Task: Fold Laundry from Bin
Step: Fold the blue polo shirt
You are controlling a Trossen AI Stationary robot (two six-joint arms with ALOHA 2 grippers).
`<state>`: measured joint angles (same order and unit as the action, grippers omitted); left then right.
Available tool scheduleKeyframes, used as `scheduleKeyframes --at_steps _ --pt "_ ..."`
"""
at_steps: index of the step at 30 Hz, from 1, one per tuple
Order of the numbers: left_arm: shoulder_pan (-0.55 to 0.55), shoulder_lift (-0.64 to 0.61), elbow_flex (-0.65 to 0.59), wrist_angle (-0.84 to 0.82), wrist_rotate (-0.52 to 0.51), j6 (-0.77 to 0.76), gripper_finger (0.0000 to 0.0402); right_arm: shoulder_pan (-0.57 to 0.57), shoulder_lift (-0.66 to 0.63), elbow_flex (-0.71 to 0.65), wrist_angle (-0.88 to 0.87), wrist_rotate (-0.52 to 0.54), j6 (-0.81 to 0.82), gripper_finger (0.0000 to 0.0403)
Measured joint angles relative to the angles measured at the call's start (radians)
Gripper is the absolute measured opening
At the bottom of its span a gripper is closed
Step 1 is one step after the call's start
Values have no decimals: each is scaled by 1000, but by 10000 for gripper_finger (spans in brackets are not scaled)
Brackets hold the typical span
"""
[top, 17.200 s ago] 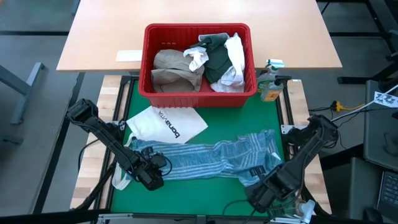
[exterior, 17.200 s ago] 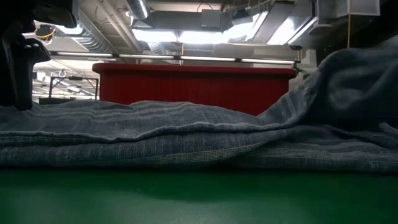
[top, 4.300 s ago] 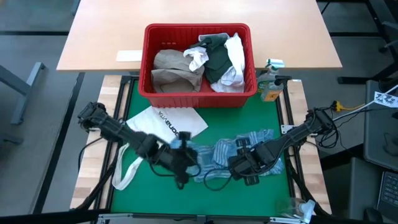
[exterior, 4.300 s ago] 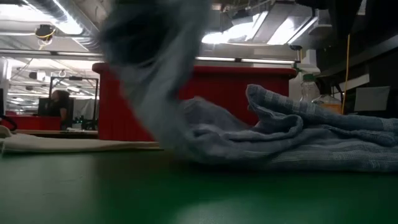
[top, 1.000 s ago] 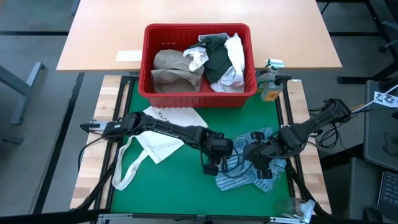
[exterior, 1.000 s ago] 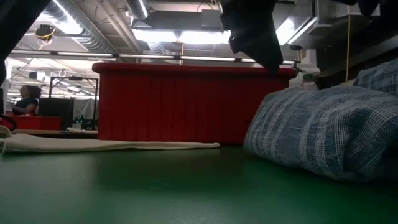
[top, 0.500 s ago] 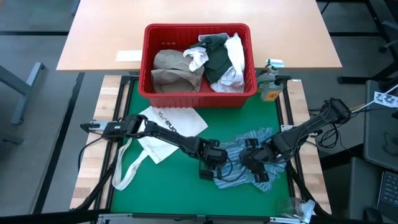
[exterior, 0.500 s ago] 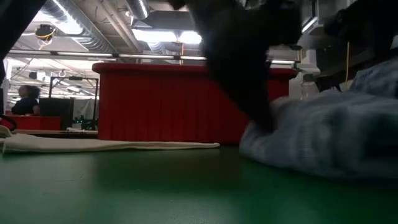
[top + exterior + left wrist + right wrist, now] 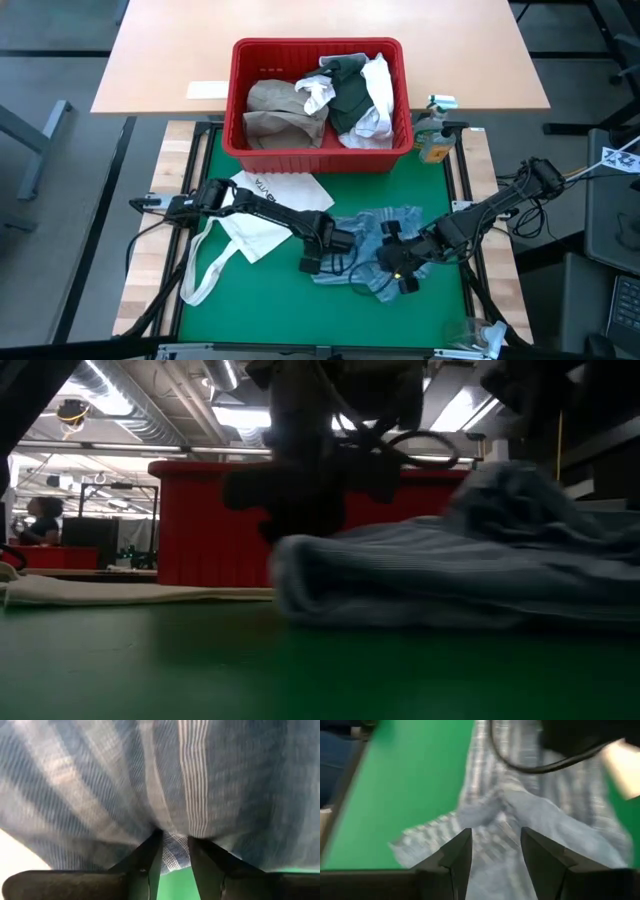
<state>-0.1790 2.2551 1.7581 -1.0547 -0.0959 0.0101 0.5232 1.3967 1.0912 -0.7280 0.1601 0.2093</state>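
Note:
The blue-striped cloth lies bunched over itself (image 9: 482, 815). My right gripper should pinch the cloth's raised fold (image 9: 542, 810) and spread it flat while my left gripper keeps hold of the cloth's end.
The blue-striped cloth (image 9: 372, 243) lies crumpled on the green mat, right of centre, with my left gripper at its left end and my right gripper over its middle. My left gripper (image 9: 322, 258) points down at the cloth's left end and is shut on it. My right gripper (image 9: 392, 268) slants down over the near edge, its fingers set wide with no cloth held between them. The red bin (image 9: 320, 158) stands at the far edge, holding a tan shirt (image 9: 280, 112), a dark green-grey top (image 9: 350, 98) and white pieces (image 9: 378, 85). My left gripper pinches a fold at the striped cloth's left end (image 9: 175, 851) between its two fingers, coming from above and pointing down. That end sits low on the mat (image 9: 300, 585). My right gripper is open over the cloth (image 9: 495, 820) and holds nothing, slanting down from the table's right. The cloth humps up under it (image 9: 500, 485).
A white tote bag (image 9: 268, 205) with black lettering lies on the mat's left half, its strap (image 9: 200, 278) trailing toward the near left corner. A bottle (image 9: 435, 138) stands right of the bin, and a paper slip (image 9: 207, 89) lies on the wooden table behind.
Both grippers have gone down and toward the table's left edge with the striped cloth. The cloth was bunched near the mat's right side. It now reaches farther left and lies lower and more spread out.

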Motion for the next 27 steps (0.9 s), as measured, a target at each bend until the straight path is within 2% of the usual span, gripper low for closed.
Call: scheduleKeyframes --at_steps 5,9,17,24,27 --pt "0 1 2 -61 0 7 94 -16 0 0 45 128 -140 170" --pt "0 2 2 -62 1 8 94 -65 0 0 88 100 -192 170" --pt "-1 3 2 -61 1 8 94 -140 49 1 159 -49 -277 170" --pt "-1 4 2 -66 2 9 94 -146 145 0 150 -31 -328 170" --pt "-1 4 -7 -86 1 7 94 -145 149 0 143 27 -335 165"
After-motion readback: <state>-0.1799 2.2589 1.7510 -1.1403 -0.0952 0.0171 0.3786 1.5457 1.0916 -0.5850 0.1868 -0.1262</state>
